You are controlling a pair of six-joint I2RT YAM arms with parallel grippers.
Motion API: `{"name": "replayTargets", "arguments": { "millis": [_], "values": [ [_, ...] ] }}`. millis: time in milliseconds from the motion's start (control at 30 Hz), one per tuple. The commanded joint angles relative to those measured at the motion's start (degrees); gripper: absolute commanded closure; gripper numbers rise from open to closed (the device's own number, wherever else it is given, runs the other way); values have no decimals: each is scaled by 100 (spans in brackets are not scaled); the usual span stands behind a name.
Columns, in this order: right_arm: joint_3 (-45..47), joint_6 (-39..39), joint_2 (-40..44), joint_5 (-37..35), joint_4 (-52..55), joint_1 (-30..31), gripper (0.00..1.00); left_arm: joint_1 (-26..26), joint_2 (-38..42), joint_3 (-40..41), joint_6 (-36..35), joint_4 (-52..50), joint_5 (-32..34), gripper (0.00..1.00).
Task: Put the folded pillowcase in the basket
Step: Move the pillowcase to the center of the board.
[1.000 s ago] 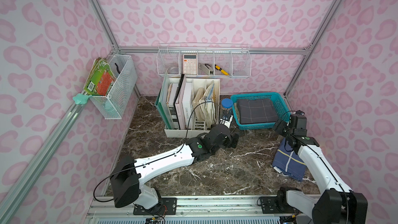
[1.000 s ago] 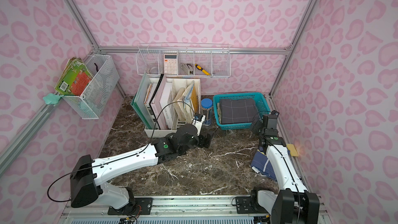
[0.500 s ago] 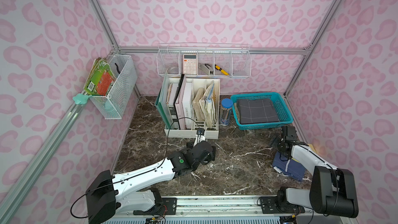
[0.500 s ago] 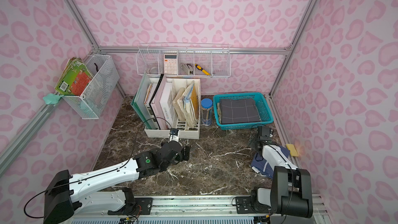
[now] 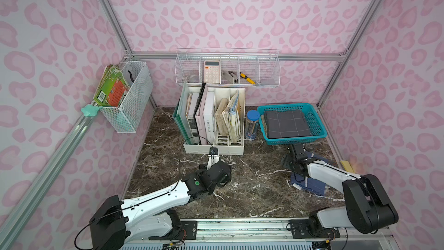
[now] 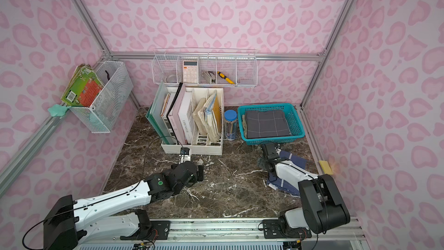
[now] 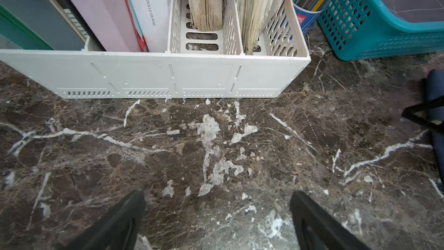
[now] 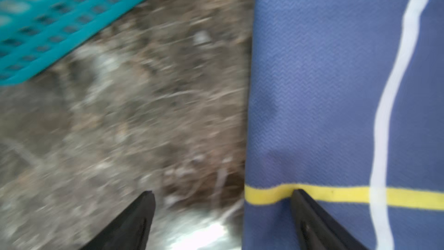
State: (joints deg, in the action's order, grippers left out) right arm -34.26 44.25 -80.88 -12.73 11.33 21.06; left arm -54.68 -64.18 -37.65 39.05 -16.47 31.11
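Next, my right gripper drags the navy folded cloth (image 5: 311,183) to the open marble (image 5: 264,174) first, because the cloth lies under my right gripper's wrist, far from my left gripper.
The teal basket (image 5: 298,139) (image 6: 276,140) stands at the back right, and the folded pillowcase (image 5: 287,123) (image 6: 265,123), dark grey with thin pale grid lines, lies flat inside it. No gripper touches either. My left gripper (image 5: 223,173) (image 7: 217,196) hovers open and empty over bare marble in front of the file organizer. The basket's corner (image 7: 360,20) is off to one side in the left wrist view. My right gripper (image 5: 292,162) (image 8: 222,193) is open just in front of the basket (image 8: 60,20). One of its fingers is over the edge of a navy cloth.
The navy folded cloth (image 5: 310,183) (image 8: 324,80), with white and yellow stripes, lies under the right arm. A white file organizer (image 5: 213,147) with books and a pencil jar (image 5: 252,123) stand left of the basket. Wire baskets (image 5: 228,68) hang on the walls. A yellow sponge (image 5: 347,165) sits at the right edge.
Both arms have drawn back from the basket's front edge toward the near side. The left gripper is now mid-table and the right one is low over the navy cloth. The pillowcase has not moved.
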Motion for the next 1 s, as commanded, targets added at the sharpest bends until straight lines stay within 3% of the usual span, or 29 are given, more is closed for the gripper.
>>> {"name": "replayTargets", "arguments": {
  "millis": [0, 200, 367, 533, 667, 800, 967],
  "values": [
    [-127, 702, -144, 679, 126, 603, 9, 21, 17, 46, 110, -42, 53, 1],
    [-748, 659, -110, 300, 665, 1289, 9, 30, -24, 121, 191, -79, -42, 1],
    [-560, 327, 365, -101, 1001, 904, 10, 45, -81, 126, 175, -24, -131, 1],
    [-313, -291, 361, 436, 624, 219, 13, 51, -246, 27, 139, 28, -209, 1],
    [-708, -562, -97, -3, 879, 152, 13, 47, -314, -73, 121, -42, -220, 1],
    [-758, -791, -432, 185, 590, -49, 15, 53, -272, -46, 145, -68, -188, 1],
    [-840, -930, -777, 293, 403, 432, 17, 49, -216, -25, 225, -219, -102, 1]
  ]
}}
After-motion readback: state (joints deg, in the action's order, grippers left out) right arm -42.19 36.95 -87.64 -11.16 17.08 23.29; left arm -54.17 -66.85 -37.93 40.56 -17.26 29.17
